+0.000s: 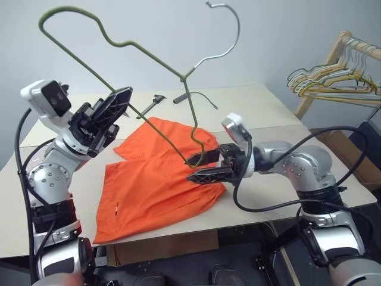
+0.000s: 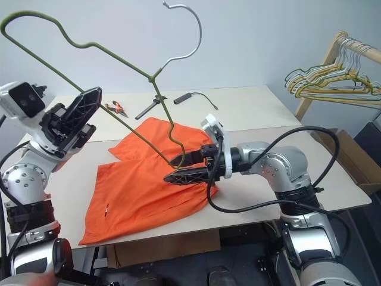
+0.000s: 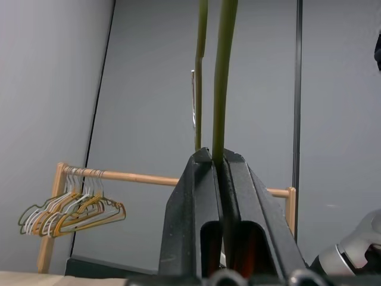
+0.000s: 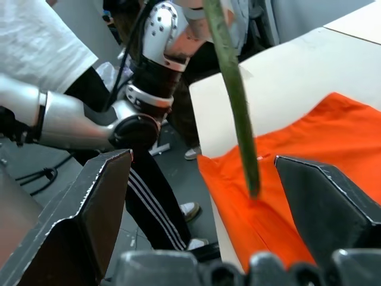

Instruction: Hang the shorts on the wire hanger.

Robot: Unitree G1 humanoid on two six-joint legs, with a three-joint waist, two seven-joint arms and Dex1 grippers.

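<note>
Next, I pass the hanger's lower bent end (image 1: 188, 163) from my left gripper to my right gripper and move my left gripper to the shorts, because the waistband (image 1: 218, 189) faces my right gripper.
The orange shorts (image 1: 155, 190) lie spread flat on the table (image 1: 268, 107). The olive-green wire hanger (image 1: 184, 76) is held up at a tilt above them, its silvery hook high in the air. My left gripper (image 1: 125, 95) is shut on the hanger's long straight wire, which rises between the closed fingers (image 3: 196, 196) in the left wrist view. My right gripper (image 1: 190, 168) stands open well above the shorts, level and pointing left. The hanger's lower bent end (image 4: 238, 119) hangs between its two fingers (image 4: 101, 202) without touching either one.
A wooden rack (image 1: 339, 47) with several bunched hangers stands at the right, a cardboard box (image 1: 351, 155) below it. A black cable with a plug (image 1: 190, 95), a black tool (image 1: 152, 102) and orange-handled pliers (image 2: 116, 108) lie at the table's back. A person (image 4: 41, 42) stands nearby.
</note>
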